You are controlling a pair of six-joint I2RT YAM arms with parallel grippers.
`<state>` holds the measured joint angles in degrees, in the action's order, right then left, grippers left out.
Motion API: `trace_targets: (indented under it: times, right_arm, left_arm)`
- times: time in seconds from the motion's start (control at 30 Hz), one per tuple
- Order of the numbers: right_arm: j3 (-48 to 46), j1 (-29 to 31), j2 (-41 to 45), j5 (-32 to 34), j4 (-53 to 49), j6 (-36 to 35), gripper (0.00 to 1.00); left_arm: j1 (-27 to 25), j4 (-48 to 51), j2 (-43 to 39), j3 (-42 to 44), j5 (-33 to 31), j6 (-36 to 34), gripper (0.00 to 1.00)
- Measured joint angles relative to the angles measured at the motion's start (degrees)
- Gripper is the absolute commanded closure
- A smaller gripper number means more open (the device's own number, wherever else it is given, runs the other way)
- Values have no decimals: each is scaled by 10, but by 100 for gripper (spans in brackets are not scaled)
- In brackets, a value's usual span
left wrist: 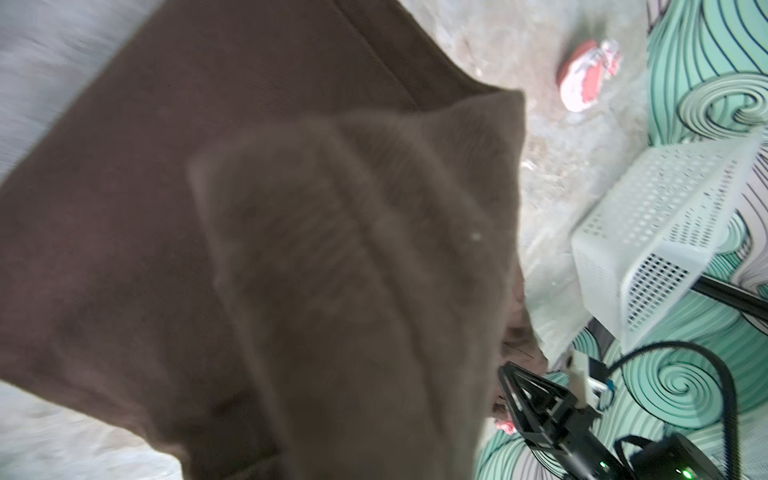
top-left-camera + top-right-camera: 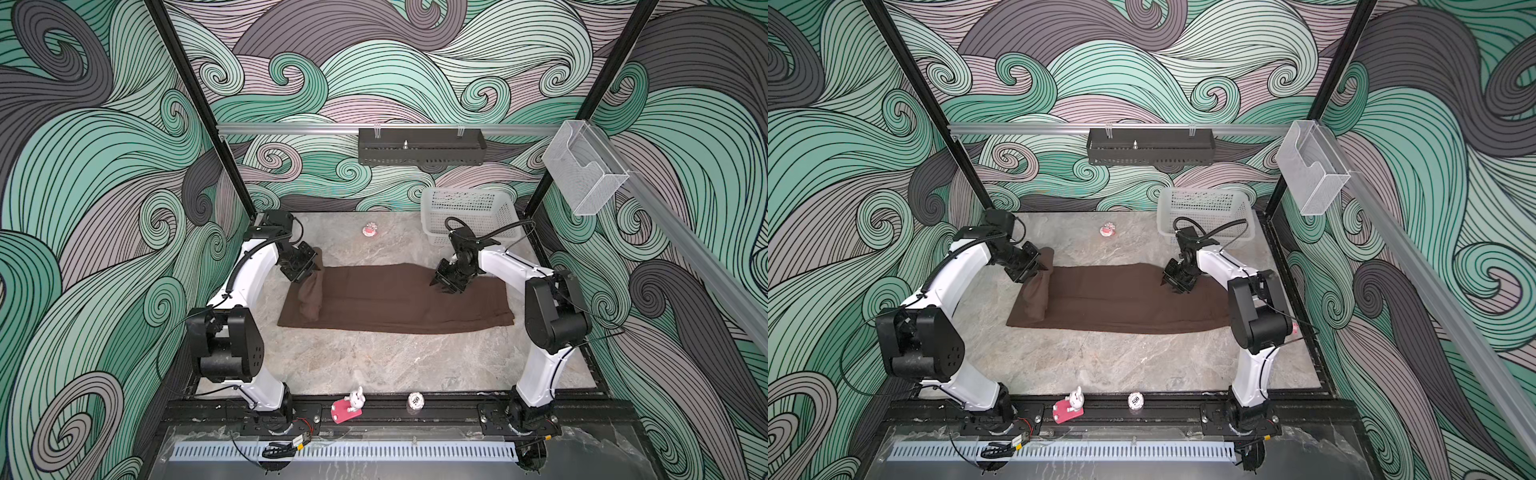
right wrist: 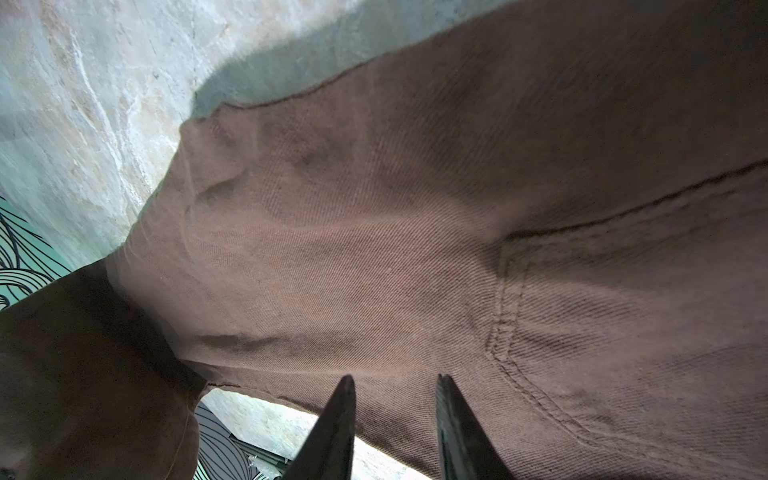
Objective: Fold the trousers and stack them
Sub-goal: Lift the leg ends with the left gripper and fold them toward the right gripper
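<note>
The lifted flap (image 2: 310, 296) is hanging across the flat trousers, so my left gripper should keep going toward the trousers' middle (image 2: 385, 293) and let go of the flap there.
The dark brown trousers (image 2: 395, 303) (image 2: 1125, 303) lie folded lengthwise in a long band across the table. At their left end, my left gripper (image 2: 312, 271) (image 2: 1043, 266) is shut on the cloth and holds it lifted. A flap hangs down from it over the band. In the left wrist view the lifted cloth (image 1: 353, 270) hides my jaws. My right gripper (image 2: 441, 289) (image 2: 1170, 286) (image 3: 397, 380) hovers open just above the far edge of the band, right of the middle. Only the trousers (image 3: 374, 228) show beyond its parted fingertips, and nothing is held.
A white mesh basket (image 2: 469, 212) (image 2: 1204, 216) (image 1: 665, 232) stands at the back right, behind the right arm. A small pink-and-white object (image 2: 369, 230) (image 1: 586, 75) sits at the back middle. A pink toy (image 2: 347, 407) and a round chip (image 2: 415, 401) rest on the front rail.
</note>
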<state>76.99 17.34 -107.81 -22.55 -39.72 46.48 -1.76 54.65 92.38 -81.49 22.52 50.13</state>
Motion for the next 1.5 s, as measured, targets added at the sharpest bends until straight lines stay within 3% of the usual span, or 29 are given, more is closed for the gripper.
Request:
trace_targets:
  times: [0.27, 0.63, 1.3, 1.37, 1.5]
  right_arm:
    - [-3, -22, 0, -1, -6, -12, 65]
    - [-27, -57, 0, -1, -12, -27, 65]
    - [-44, -70, 0, -5, -13, -40, 65]
    - [-45, -71, 0, -5, -13, -41, 65]
    - [-45, -71, 0, -5, -13, -41, 65]
  left_arm:
    - [-92, -74, 17, -3, 10, 104, 100]
    - [-183, -121, 87, -21, 10, 168, 100]
    - [-221, -156, 202, -71, 2, 186, 100]
    - [-223, -158, 214, -76, 2, 186, 96]
    - [-227, -167, 241, -82, 5, 184, 71]
